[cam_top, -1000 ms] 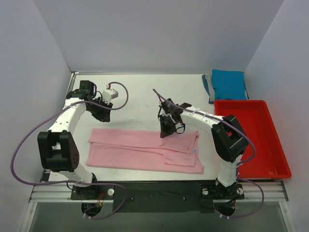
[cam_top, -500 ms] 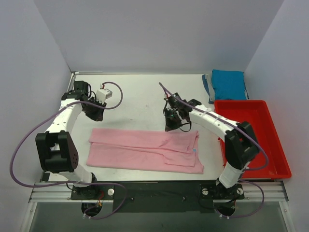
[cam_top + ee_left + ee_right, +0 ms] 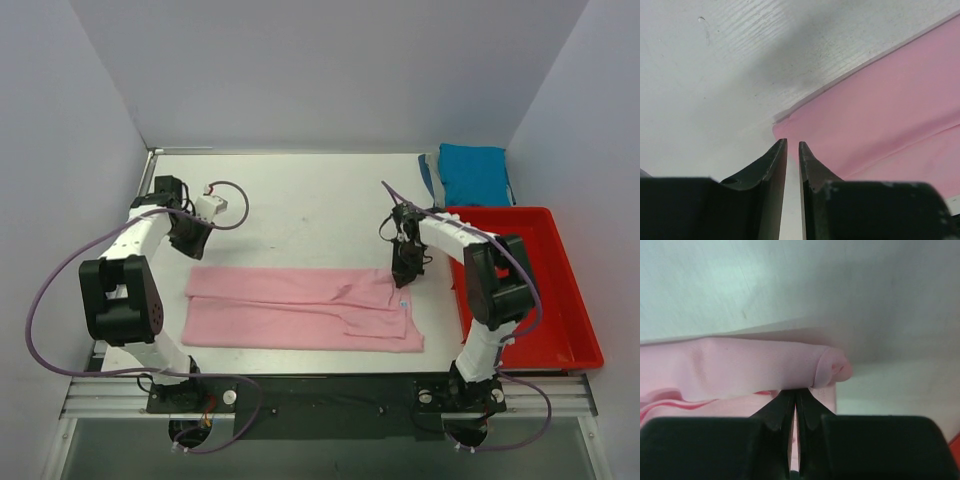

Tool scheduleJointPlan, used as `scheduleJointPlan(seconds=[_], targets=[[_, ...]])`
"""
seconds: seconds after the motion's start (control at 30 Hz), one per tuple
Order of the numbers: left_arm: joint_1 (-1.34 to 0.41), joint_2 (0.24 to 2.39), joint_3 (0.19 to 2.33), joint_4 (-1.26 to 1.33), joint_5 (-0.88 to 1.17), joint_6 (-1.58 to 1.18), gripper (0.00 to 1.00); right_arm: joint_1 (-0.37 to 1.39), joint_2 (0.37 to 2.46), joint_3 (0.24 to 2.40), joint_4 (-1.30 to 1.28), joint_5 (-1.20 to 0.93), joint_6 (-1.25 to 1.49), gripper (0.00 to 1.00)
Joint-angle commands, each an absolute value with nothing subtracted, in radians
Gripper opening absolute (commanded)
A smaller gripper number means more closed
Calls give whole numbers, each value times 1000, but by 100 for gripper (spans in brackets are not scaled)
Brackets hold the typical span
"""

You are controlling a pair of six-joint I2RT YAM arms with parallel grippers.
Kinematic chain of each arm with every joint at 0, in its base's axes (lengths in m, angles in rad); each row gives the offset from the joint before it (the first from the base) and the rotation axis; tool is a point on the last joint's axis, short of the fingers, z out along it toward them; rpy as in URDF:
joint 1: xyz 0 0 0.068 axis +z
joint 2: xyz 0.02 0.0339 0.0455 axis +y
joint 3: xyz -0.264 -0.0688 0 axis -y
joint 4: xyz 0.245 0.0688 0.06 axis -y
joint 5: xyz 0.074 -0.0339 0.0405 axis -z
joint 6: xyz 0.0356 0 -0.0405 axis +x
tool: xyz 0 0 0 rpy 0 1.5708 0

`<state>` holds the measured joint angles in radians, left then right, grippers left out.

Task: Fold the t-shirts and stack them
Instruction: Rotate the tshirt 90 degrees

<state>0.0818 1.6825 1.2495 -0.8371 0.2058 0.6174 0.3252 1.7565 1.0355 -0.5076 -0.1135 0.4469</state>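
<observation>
Next, my right gripper pulls the sleeve end of the pink t-shirt's strip [image 3: 290,308] outward to the far side [image 3: 380,188] of the table, because the strip lies crosswise. This will turn the strip lengthwise before both grippers fold the t-shirt's hem end.
The pink t-shirt [image 3: 300,310] lies folded into a long strip across the near table. The teal t-shirt [image 3: 473,173] lies folded at the back right. My left gripper [image 3: 190,240] is low over the table just beyond the strip's far left corner, its jaws nearly closed with nothing between them [image 3: 790,143]; the pink cloth [image 3: 880,100] starts just ahead. My right gripper [image 3: 403,272] is at the strip's far right corner, shut [image 3: 795,391], its tips against a rolled edge of the pink cloth [image 3: 740,365].
A red plastic tray [image 3: 555,345] sits at the right edge, close beside my right arm. The teal shirt lies just behind the tray. Grey walls close in the table on three sides.
My right gripper has moved right along the strip's far edge from its middle to its right end, coming down onto the cloth there. My left gripper has drawn back a little to the left.
</observation>
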Motion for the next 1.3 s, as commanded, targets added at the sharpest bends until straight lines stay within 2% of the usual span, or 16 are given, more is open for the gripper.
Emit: scheduleJointPlan(seconds=[0.0,0.23,0.3,0.4,0.47,0.63,0.67,0.83,1.03,1.27], targets=[[83,1631,1221,-808,186,656,26,282,1957,1282,-601,-51,407,0],[68,1614,1161,-813,218,644,26,284,2354,2059,-758,-190,379,0],[60,1609,1135,-807,215,644,26,288,2384,2185,-795,-212,364,0],[55,1609,1085,-787,195,656,26,281,2317,2191,-778,-189,338,0],[57,1620,1069,-773,189,666,26,270,2231,2116,-763,-149,321,0],[58,1661,1049,-729,172,658,26,250,1984,1703,-686,-61,325,0],[55,1678,1042,-729,169,663,22,250,1941,1604,-675,-45,331,0],[31,1689,951,-742,173,702,20,209,1917,1416,-603,-71,371,0],[-57,1592,853,-842,239,781,21,178,2101,1563,-662,-127,391,0],[-242,1464,819,-1026,399,827,25,156,2427,2078,-753,-228,422,0]])
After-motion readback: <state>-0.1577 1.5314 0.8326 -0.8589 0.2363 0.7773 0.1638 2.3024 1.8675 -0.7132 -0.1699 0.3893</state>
